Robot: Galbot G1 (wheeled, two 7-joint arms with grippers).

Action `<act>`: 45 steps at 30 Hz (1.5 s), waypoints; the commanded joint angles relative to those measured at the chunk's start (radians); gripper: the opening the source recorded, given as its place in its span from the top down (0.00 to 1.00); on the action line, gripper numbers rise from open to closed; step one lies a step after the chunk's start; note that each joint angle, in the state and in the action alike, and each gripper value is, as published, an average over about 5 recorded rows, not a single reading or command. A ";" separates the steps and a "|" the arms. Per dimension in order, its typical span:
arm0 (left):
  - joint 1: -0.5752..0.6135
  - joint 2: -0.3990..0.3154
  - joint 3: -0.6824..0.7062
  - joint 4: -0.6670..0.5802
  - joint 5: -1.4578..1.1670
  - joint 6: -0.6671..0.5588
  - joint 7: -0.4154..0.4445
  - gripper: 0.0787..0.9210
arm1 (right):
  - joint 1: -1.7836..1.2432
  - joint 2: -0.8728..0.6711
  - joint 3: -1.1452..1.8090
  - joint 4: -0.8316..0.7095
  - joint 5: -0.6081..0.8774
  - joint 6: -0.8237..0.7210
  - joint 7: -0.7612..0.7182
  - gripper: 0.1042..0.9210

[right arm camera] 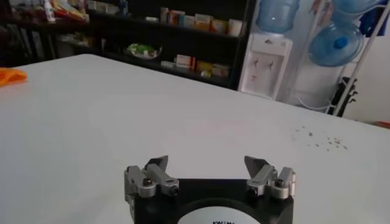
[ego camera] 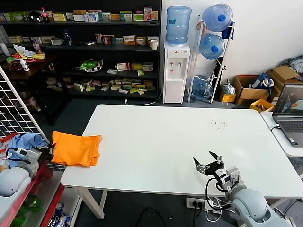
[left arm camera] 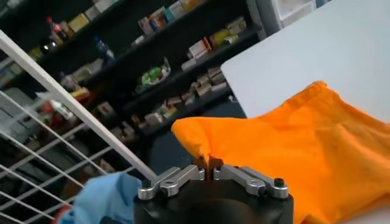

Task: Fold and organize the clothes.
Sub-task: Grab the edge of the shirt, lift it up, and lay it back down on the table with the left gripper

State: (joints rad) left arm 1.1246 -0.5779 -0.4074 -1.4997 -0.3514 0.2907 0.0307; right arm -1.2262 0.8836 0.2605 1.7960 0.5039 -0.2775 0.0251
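Note:
I should pull the orange T-shirt back by its pinched corner to the white table's middle point(ego camera: 152, 153) with my left gripper, as it extends past the white table's edge.
The clothes are one bright orange T-shirt point(ego camera: 75, 149), folded into a small bundle on the white table's point(ego camera: 180, 137) left edge, one side reaching past the edge. My left gripper point(ego camera: 47, 152) is beside the table there. In the left wrist view the left gripper point(left arm camera: 207, 163) is shut on a pinched corner of the orange T-shirt point(left arm camera: 292, 152). My right gripper point(ego camera: 208, 161) hovers low over the table's near right part, far from the shirt. The right gripper point(right arm camera: 207, 161) is open with nothing between its fingers, and the T-shirt point(right arm camera: 11, 76) shows only as an orange patch far off.
A light blue cloth point(ego camera: 26, 141) lies on a red-edged shelf left of the table, by a white wire rack point(ego camera: 14, 109). A laptop point(ego camera: 291, 113) sits on a side surface at the right. Shelves and a water dispenser point(ego camera: 176, 71) stand behind the table.

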 commanded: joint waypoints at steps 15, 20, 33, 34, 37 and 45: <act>-0.023 0.079 0.063 -0.087 0.101 -0.001 -0.013 0.94 | 0.043 0.034 -0.055 -0.014 -0.014 -0.008 0.000 0.12; -0.034 -0.021 0.102 -0.171 0.021 0.047 -0.058 0.94 | 0.031 0.032 -0.046 -0.015 -0.022 -0.007 0.002 0.12; 0.004 -0.186 0.175 -0.364 -0.159 0.129 -0.161 0.94 | 0.006 0.028 -0.028 -0.015 -0.043 -0.006 0.001 0.12; 0.006 -0.209 0.186 -0.366 -0.158 0.129 -0.168 0.94 | 0.005 0.026 -0.025 -0.014 -0.043 -0.006 0.001 0.12; 0.002 -0.285 0.219 -0.362 -0.148 0.128 -0.193 0.94 | 0.001 0.023 -0.021 -0.014 -0.043 -0.006 0.001 0.12; -0.025 -0.489 0.334 -0.275 -0.045 0.093 -0.226 0.94 | -0.009 0.004 -0.019 -0.024 -0.034 0.001 0.001 0.12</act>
State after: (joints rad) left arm 1.1034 -0.8117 -0.1951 -1.7924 -0.4395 0.3906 -0.1442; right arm -1.2321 0.8965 0.2375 1.7781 0.4669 -0.2802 0.0267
